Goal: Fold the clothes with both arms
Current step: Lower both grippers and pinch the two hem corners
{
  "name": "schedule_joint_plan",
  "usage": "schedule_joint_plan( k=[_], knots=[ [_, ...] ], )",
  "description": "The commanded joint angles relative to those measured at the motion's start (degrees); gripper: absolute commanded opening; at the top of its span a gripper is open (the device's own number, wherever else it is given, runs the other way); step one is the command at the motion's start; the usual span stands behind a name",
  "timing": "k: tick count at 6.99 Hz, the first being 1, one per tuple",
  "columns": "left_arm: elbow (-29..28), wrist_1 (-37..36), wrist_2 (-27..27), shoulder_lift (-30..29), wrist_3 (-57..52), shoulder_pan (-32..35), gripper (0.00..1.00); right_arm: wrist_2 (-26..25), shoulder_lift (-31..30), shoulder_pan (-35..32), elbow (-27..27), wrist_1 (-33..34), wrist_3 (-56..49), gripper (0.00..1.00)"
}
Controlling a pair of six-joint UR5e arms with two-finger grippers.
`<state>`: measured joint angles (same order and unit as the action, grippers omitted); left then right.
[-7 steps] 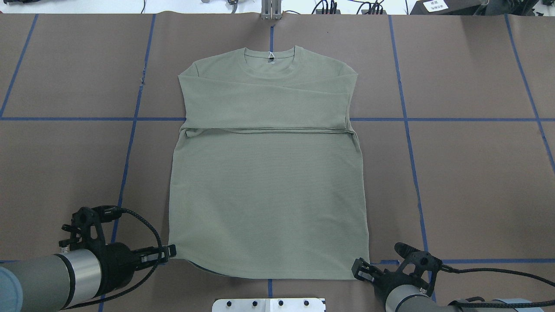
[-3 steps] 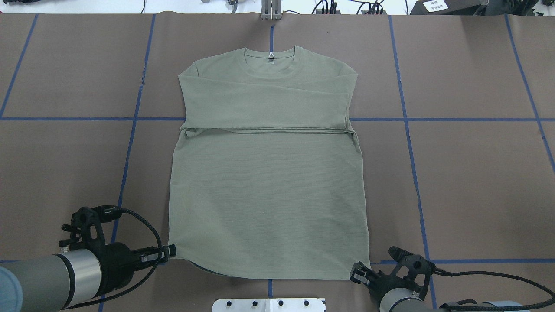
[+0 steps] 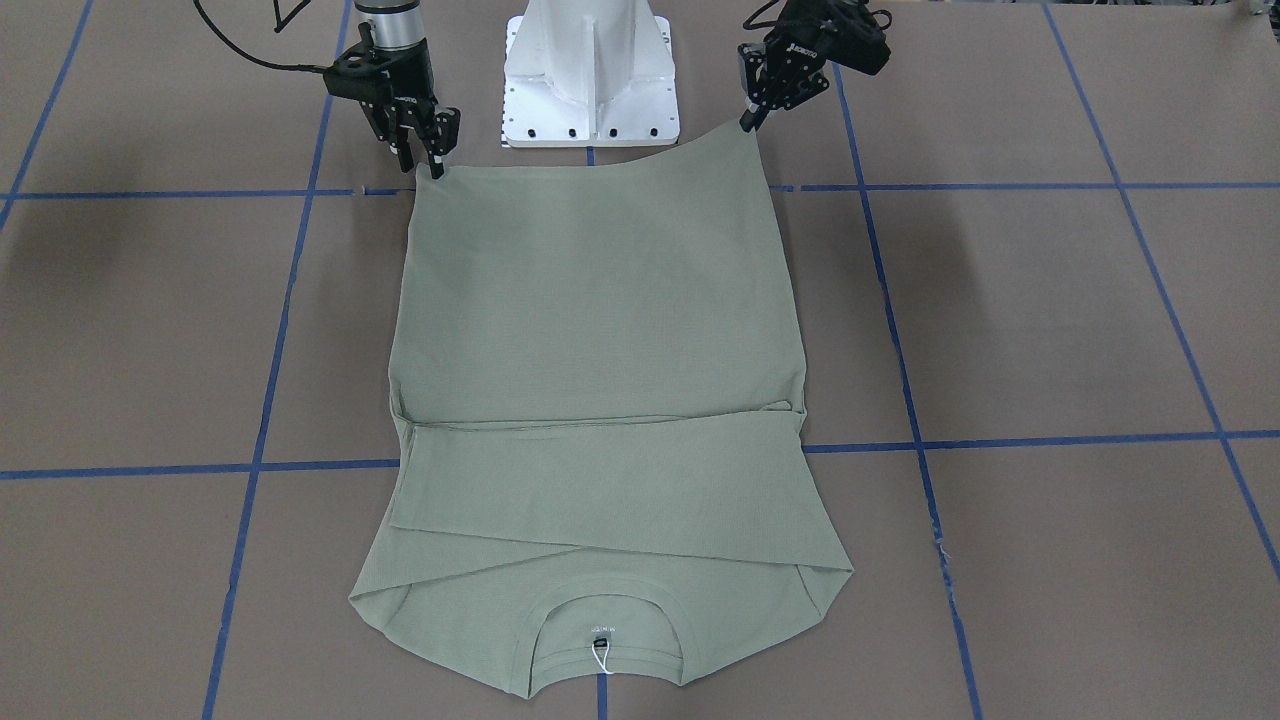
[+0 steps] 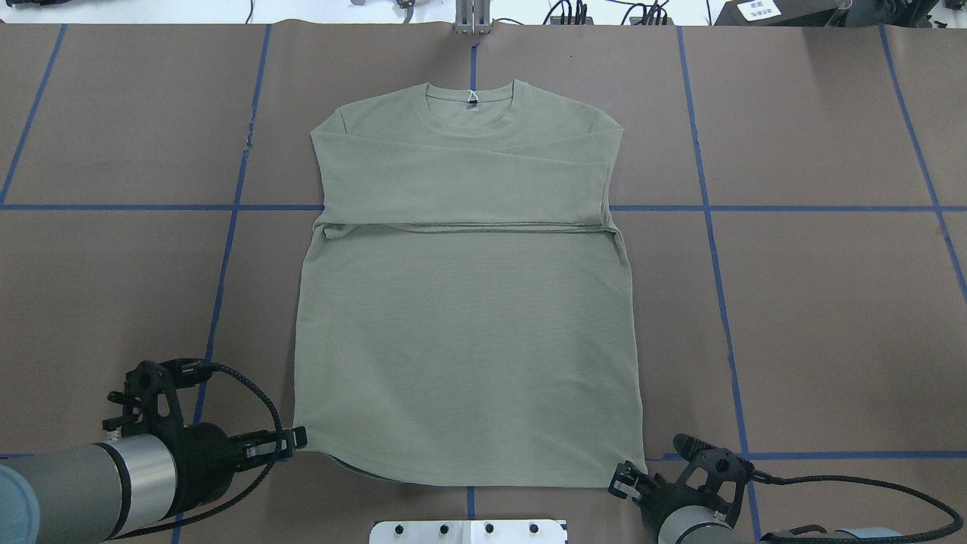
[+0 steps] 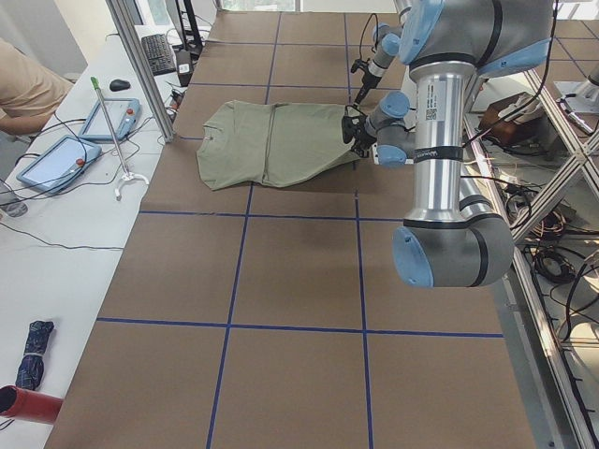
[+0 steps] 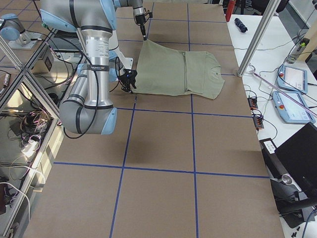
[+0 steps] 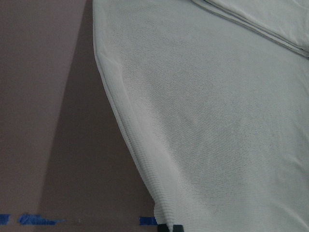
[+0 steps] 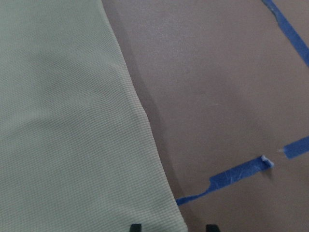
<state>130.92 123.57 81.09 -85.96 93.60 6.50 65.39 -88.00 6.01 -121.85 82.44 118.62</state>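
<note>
My gripper is about to pull the shirt's hem. The neckline [image 3: 607, 642] lies flat and free, so the whole sage-green shirt [image 3: 597, 300] will slide toward the white base pedestal.
The sage-green shirt [image 4: 468, 332] lies flat on the brown table, neckline at the far side, both sleeves folded across the chest; it also shows in the front-facing view [image 3: 595, 300]. My left gripper [image 4: 300, 436] is shut on the hem's left corner; in the left wrist view [image 7: 169, 226] the tips sit close together on the fabric. My right gripper [image 4: 621, 479] is at the hem's right corner. In the right wrist view [image 8: 172, 226] its fingers stand apart with the shirt's edge between them. In the front-facing view the left gripper [image 3: 748, 120] holds its corner slightly raised.
The white base pedestal [image 3: 590, 75] stands between the arms just behind the hem. Blue tape lines [image 4: 823, 208] grid the brown table cover. Cables and devices lie along the far edge [image 4: 604, 11].
The right gripper has moved down at the hem's right corner. The left gripper and the shirt have not moved.
</note>
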Motion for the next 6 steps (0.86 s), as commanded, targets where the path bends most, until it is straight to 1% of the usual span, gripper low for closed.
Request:
schedule_joint_plan(
  k=[1,3,5,6],
  knots=[
    [-0.1,-0.1,0.0,0.1,0.0,0.0,0.00,0.1,0.1,0.1,0.1,0.0,-0.2,0.00],
    [-0.2,-0.1,0.0,0.1,0.0,0.0,0.00,0.9,0.2,-1.2,-0.9,0.1,-1.1,0.00],
    [0.0,-0.5,0.2,1.1,-0.3,0.0,0.00,3.3,-0.6,-3.4,-5.7,1.3,-5.4,0.00],
    [3.0,-3.0,0.4,1.8,-0.3,0.2,0.00,5.1,-0.4,-3.8,-11.9,8.7,-6.6,0.00]
  ],
)
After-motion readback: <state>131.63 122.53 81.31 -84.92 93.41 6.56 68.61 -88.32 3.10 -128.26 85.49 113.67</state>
